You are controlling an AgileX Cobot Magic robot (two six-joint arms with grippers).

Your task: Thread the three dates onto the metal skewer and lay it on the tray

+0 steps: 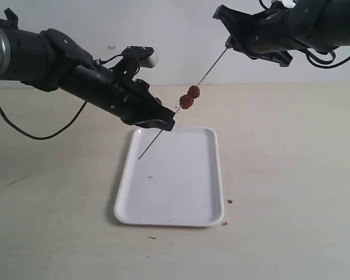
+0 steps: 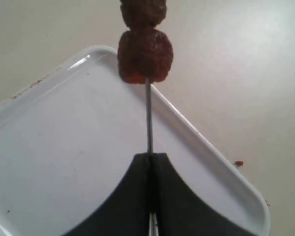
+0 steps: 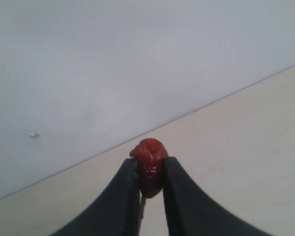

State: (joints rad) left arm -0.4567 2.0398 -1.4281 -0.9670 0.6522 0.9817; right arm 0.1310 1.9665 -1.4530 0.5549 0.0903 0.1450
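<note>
The third date is in line with the skewer's upper end (image 1: 224, 52). My right gripper should keep pushing the date down until it touches the two dates (image 1: 190, 97).
The metal skewer (image 1: 207, 74) slants in the air above the far end of the white tray (image 1: 181, 186). Two dates (image 1: 190, 97) sit touching each other at its middle; the left wrist view shows them (image 2: 145, 54) on the rod (image 2: 149, 123) over the tray (image 2: 64, 147). My left gripper (image 1: 166, 122) is shut on the skewer below the dates, with the lower tip sticking out past it. My right gripper (image 1: 230, 44) holds the upper end. There the third date (image 3: 150, 164) is pinched between the fingers (image 3: 177, 196), with the rod (image 3: 141, 209) just beneath it.
Small reddish crumbs (image 1: 229, 201) lie on the beige table by the tray's right near corner. A black cable (image 1: 41, 137) hangs from the left arm to the table. A pale wall stands behind.
</note>
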